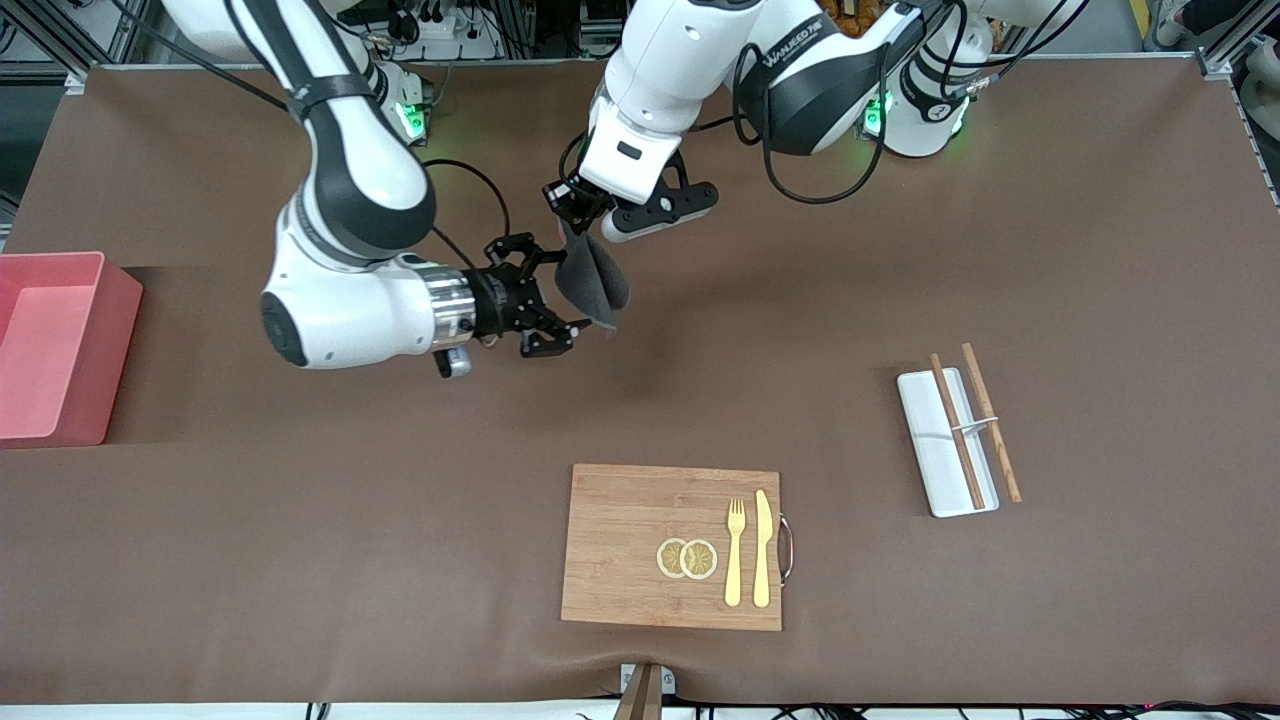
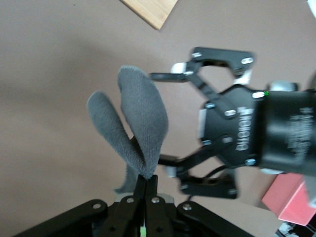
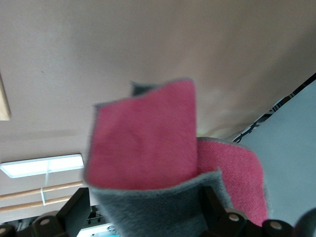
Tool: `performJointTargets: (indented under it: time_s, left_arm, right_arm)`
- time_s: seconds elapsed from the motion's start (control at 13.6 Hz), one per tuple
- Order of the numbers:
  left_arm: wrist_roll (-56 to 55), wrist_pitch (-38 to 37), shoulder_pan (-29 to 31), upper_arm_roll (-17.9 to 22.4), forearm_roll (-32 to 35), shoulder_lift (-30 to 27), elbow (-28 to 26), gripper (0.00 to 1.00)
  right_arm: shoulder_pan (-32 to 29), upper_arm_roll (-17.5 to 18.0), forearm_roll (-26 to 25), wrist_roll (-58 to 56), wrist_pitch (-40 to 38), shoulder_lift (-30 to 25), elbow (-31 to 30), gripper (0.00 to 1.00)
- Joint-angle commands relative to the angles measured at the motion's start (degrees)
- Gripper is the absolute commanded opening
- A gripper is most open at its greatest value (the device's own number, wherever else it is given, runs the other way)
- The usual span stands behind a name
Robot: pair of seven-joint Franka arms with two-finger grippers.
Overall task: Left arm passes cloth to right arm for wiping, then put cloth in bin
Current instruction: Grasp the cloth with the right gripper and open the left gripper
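The cloth [image 1: 594, 276] will bunch up into a narrow neck when I carry it, because a broad, soft grey fold [image 3: 153, 210] reaches across my right gripper's open fingers.
The cloth [image 1: 592, 278] hangs folded in the air over the middle of the table, dark grey outside and magenta-pink inside. My left gripper [image 1: 572, 222] is shut on its top edge, and the left wrist view shows the jaws [image 2: 147, 180] pinched on the grey fabric [image 2: 140, 113]. My right gripper [image 1: 568, 288] is open, with one finger on each side of the hanging cloth. The cloth [image 3: 148, 143] fills the right wrist view between the spread fingers [image 3: 74, 210]. The pink bin [image 1: 60, 340] stands at the right arm's end of the table.
A wooden cutting board [image 1: 620, 545] with a fork, a knife and two lemon slices lies near the front edge. A narrow white tray [image 1: 925, 440] with chopsticks [image 1: 990, 420] lies toward the left arm's end.
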Motion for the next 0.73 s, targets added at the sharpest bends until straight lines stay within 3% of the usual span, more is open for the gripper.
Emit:
performJointTargets:
  time_s: [0.0,0.07,0.15,0.22,0.29,0.66]
  left_arm:
    - [-1.1,2.5,-0.5,0.1,-0.6,1.6,1.9,0.00]
    - [-1.8,3.2,-0.5,0.0,-0.6,2.1,1.9,0.00]
    - [-2.4,4.0,-0.5,0.0,-0.6,2.3,2.1,0.00]
    - [-2.5,4.3,-1.1,0.0,-0.6,2.3,2.1,0.00]
    - [-2.8,4.4,-1.2,0.0,-0.6,2.8,2.1,0.00]
    - [-2.9,4.4,-1.2,0.1,-0.5,2.8,2.1,0.00]
  right_arm:
    - [2.2,-0.6,1.1,-2.4,0.4,1.3,0.7,1.00]
    - [2.7,-0.6,1.1,-3.6,0.4,1.8,0.7,0.95]
    - [2.8,-0.6,1.1,-5.9,0.2,2.3,0.7,0.36]
    - [2.7,-0.6,1.1,-7.1,-0.2,2.3,0.3,0.06]
    - [2.4,-0.6,1.0,-7.1,-0.2,2.3,0.1,0.00]
    - [0.4,-0.7,0.6,-6.6,-3.0,2.3,0.2,0.00]
